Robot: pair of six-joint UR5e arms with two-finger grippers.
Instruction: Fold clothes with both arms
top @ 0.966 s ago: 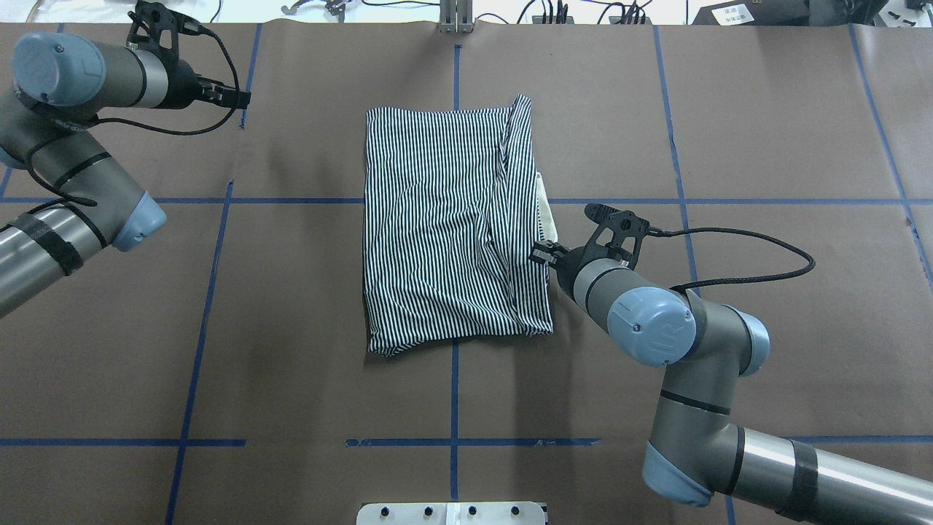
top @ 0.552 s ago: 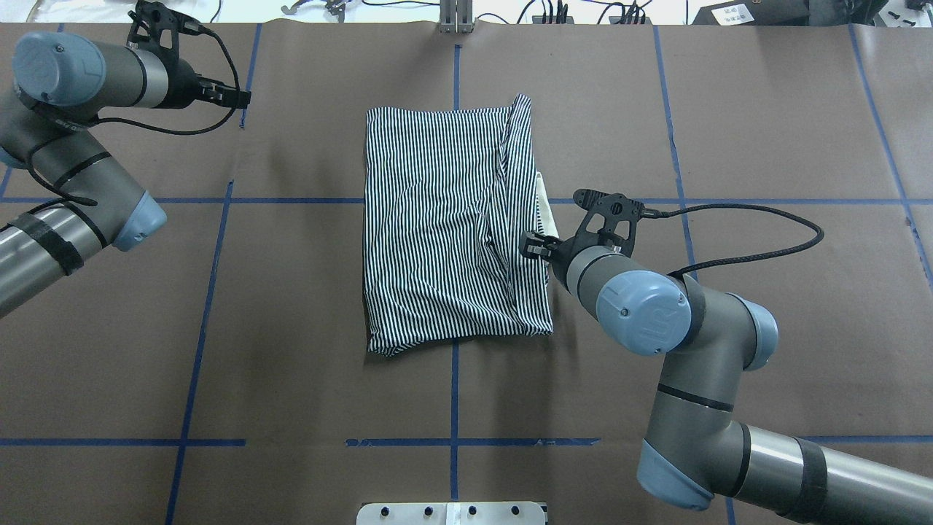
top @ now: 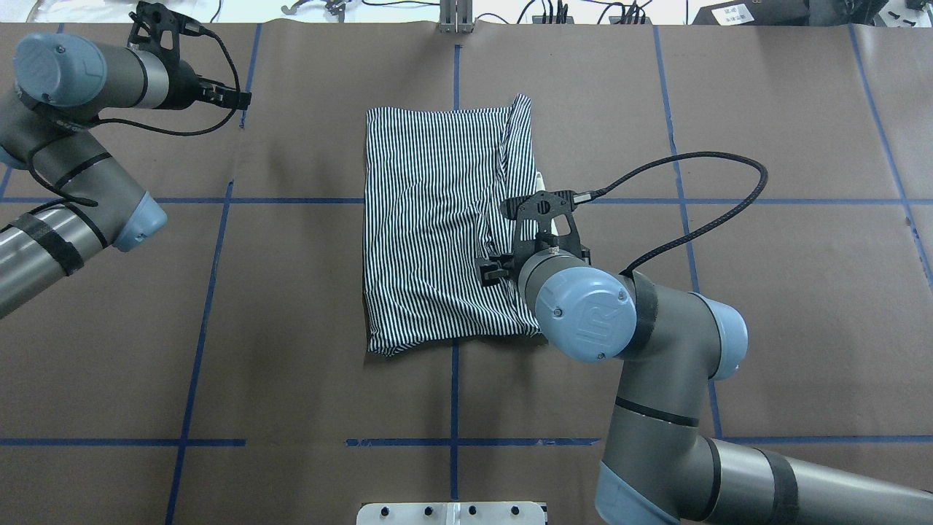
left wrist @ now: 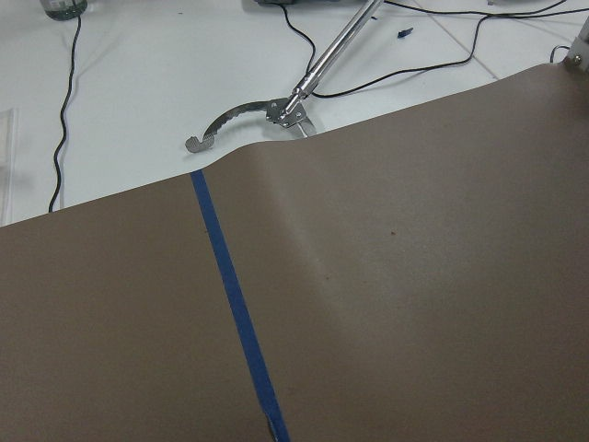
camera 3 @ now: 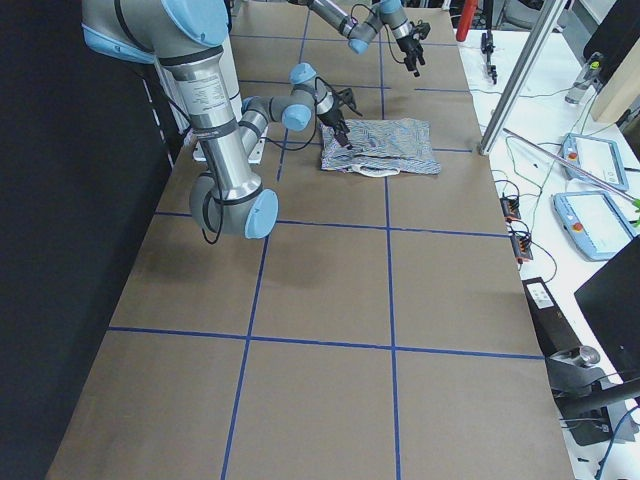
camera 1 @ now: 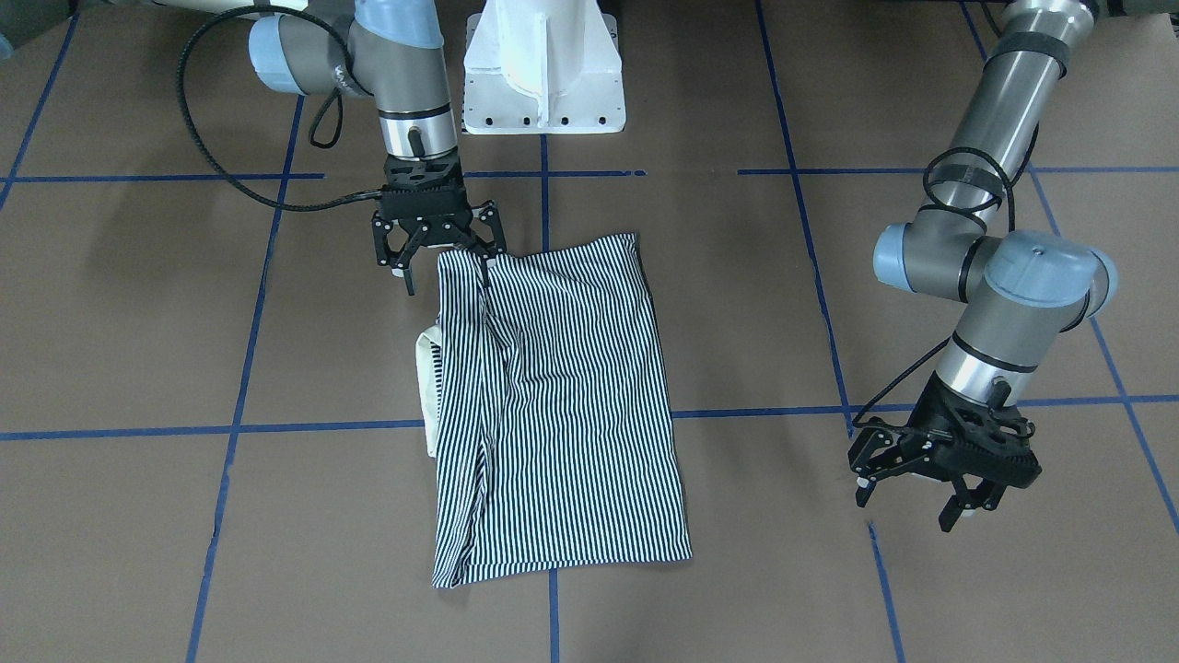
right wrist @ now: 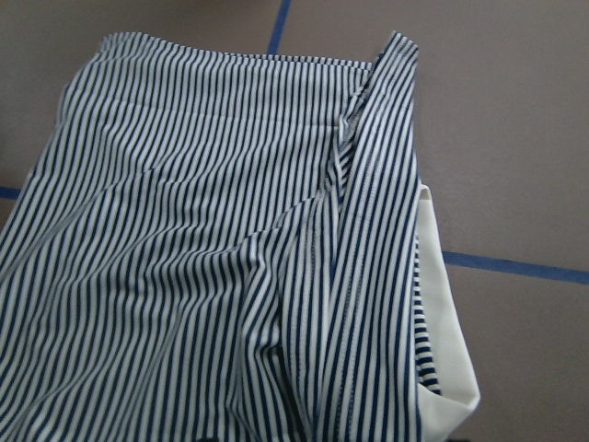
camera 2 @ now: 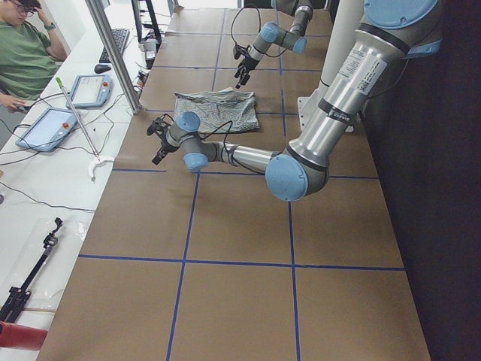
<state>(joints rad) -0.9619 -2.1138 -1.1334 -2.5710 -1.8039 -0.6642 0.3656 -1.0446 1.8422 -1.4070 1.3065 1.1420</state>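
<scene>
The shirt's top layer [camera 1: 531,304] will spread outward toward the cream collar when the robot pulls that layer's corner, because loose cloth bunches up in a crease [camera 1: 499,354] beside the collar.
The striped polo shirt [top: 437,219] lies folded into a rectangle at the table's middle, and it also shows in the front view [camera 1: 571,424]. Its cream collar [camera 1: 426,387] sticks out from the edge on my right arm's side. My right gripper [camera 1: 445,269] is open and hangs over the shirt's corner nearest the base. One finger [camera 1: 483,261] is over the folded edge. The right wrist view shows the striped cloth [right wrist: 202,276] and collar [right wrist: 451,368] close below. My left gripper [camera 1: 907,508] is open and empty over bare paper, far from the shirt.
The white pedestal base [camera 1: 543,64] stands at the robot's side of the table. Blue tape lines [top: 197,328] cross the brown paper. A metal post [top: 455,18] and cables stand at the far edge. An operator [camera 2: 26,53] sits beyond it.
My right arm has swung left and its wrist has turned, so the gripper has moved from beside the shirt's right edge to over it. The left arm and the shirt have not moved.
</scene>
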